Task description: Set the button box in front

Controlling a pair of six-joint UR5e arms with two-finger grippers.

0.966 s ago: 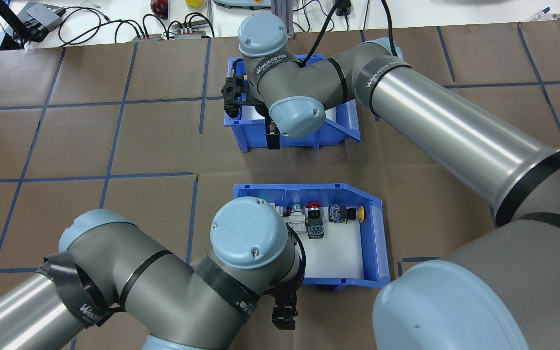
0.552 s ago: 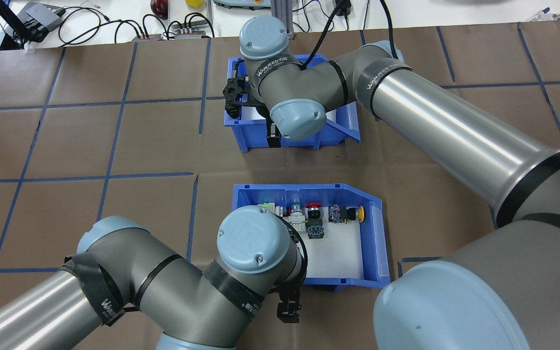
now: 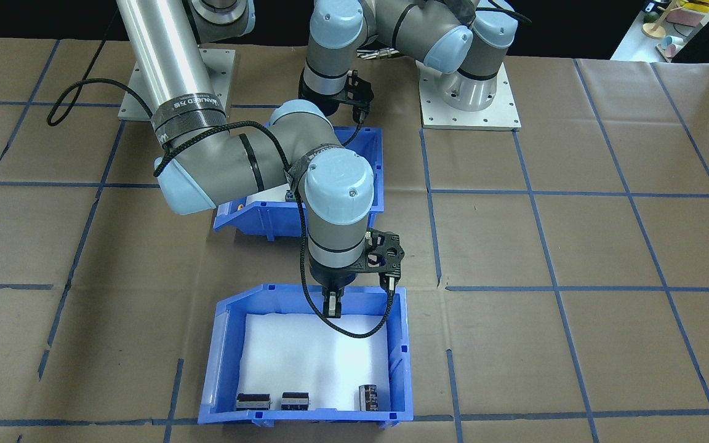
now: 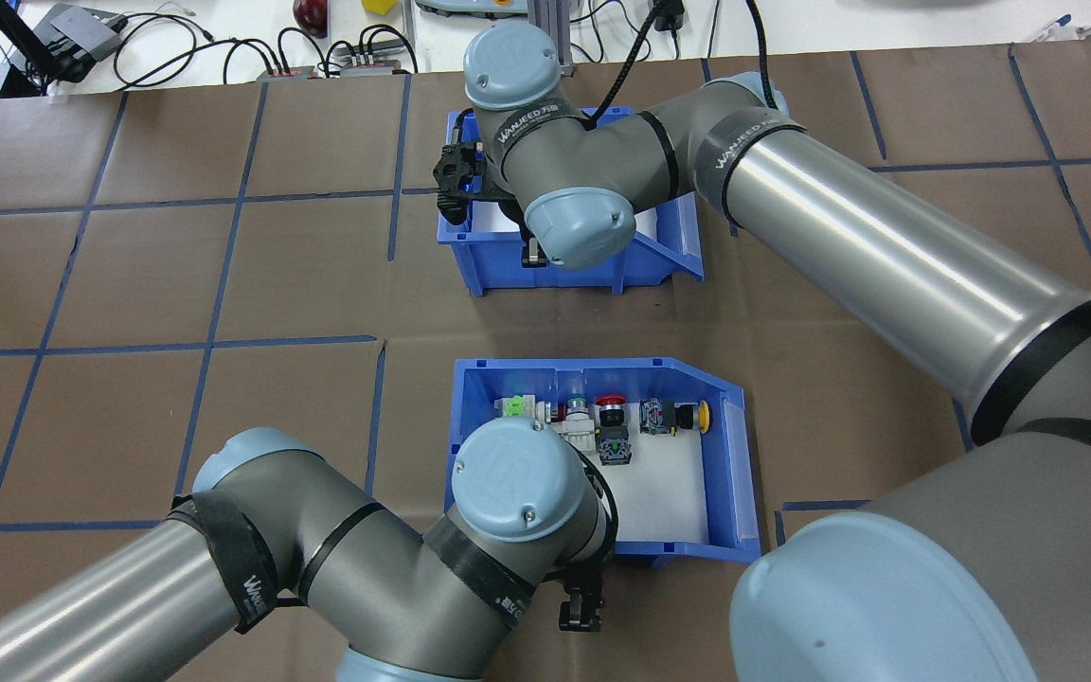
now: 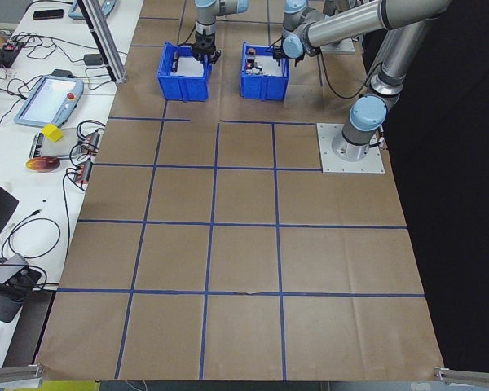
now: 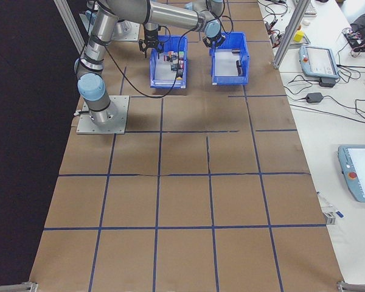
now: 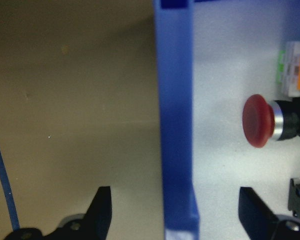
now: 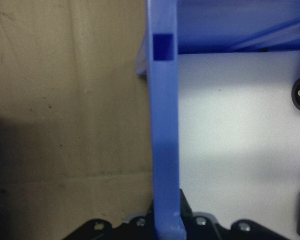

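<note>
The red mushroom button [image 7: 258,121] sits flat among other switches, so I expect them to stay in place and move along when I carry the button box [image 3: 278,215] by its side.
The button box [image 4: 741,455] is the blue bin nearest my base, with a white liner. A red mushroom button [image 7: 257,121] and other coloured switches [image 4: 602,421] sit along its far side. My left gripper [image 7: 175,200] is open and straddles the box's near wall [image 7: 176,100], one finger outside and one inside; from overhead it [image 4: 581,611] hangs at that wall. My right gripper [image 8: 166,220] is shut on the near wall of the other blue bin [image 3: 219,344], seen from the front [image 3: 330,306] at that bin's rear edge.
The other bin holds a few dark components [image 3: 296,400] on white foam and lies farther from my base. Brown paper with blue tape lines [image 4: 214,341] covers the table. Cables and devices [image 4: 81,33] lie beyond its far edge. My right forearm [image 4: 886,256] crosses above the right half.
My left arm has swung right and brought its open gripper over the button box's near wall. My right gripper has closed on the other bin's wall.
</note>
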